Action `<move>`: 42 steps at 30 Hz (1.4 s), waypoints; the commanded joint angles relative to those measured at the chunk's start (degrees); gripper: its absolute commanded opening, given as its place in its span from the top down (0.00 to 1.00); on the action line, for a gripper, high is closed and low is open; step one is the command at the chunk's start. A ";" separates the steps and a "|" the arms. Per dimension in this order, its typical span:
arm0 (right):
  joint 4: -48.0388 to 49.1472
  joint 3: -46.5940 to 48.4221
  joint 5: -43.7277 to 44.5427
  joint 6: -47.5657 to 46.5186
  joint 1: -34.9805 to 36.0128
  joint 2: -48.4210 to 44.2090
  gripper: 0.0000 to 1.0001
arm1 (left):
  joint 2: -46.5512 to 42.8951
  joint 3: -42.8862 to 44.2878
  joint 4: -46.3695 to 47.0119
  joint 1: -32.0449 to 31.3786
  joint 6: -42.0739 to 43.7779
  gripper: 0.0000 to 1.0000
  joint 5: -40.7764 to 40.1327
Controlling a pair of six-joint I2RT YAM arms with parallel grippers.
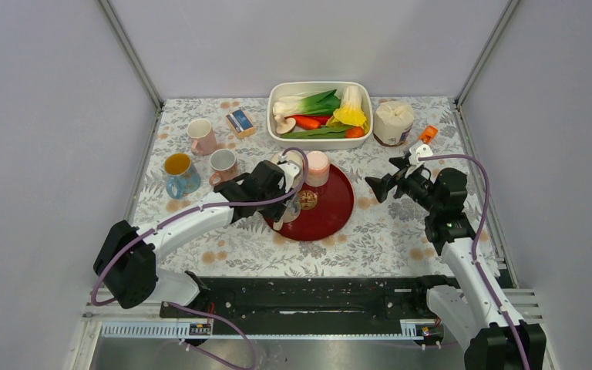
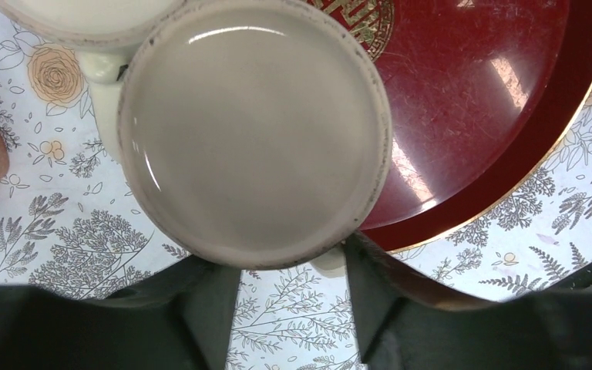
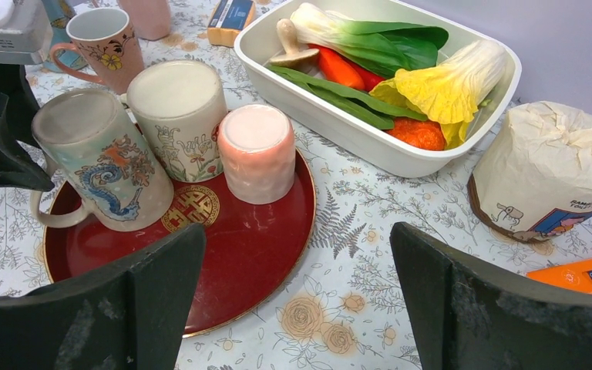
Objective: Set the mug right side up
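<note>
The grey mug's handle (image 2: 330, 264) sits off-centre, close to one gripper finger, so my open left gripper should centre on the handle before closing and lifting the mug.
A grey mug with a blue dragon (image 3: 104, 162) stands upside down on the left of the red tray (image 3: 239, 247). Its base fills the left wrist view (image 2: 254, 131). My left gripper (image 2: 293, 285) is open and low at the mug's near side. The mug's handle (image 2: 330, 264) sits between the fingers, close against the right one. From above the gripper (image 1: 285, 196) mostly covers the mug. A white floral mug (image 3: 179, 116) and a pink cup (image 3: 257, 150) also stand upside down on the tray. My right gripper (image 3: 297, 308) is open and empty above the cloth, right of the tray (image 1: 331, 212).
A white bin of vegetables (image 1: 320, 85) stands behind the tray, and a paper-wrapped roll (image 1: 393, 122) and an orange packet (image 1: 428, 133) to its right. Three upright mugs (image 1: 202, 136) and a small box (image 1: 240, 122) stand at the back left. Walls enclose the table.
</note>
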 commanded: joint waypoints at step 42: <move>2.88 -0.15 -1.84 1.46 -1.17 -2.34 0.00 | 0.73 -5.09 12.15 2.77 11.41 0.78 3.92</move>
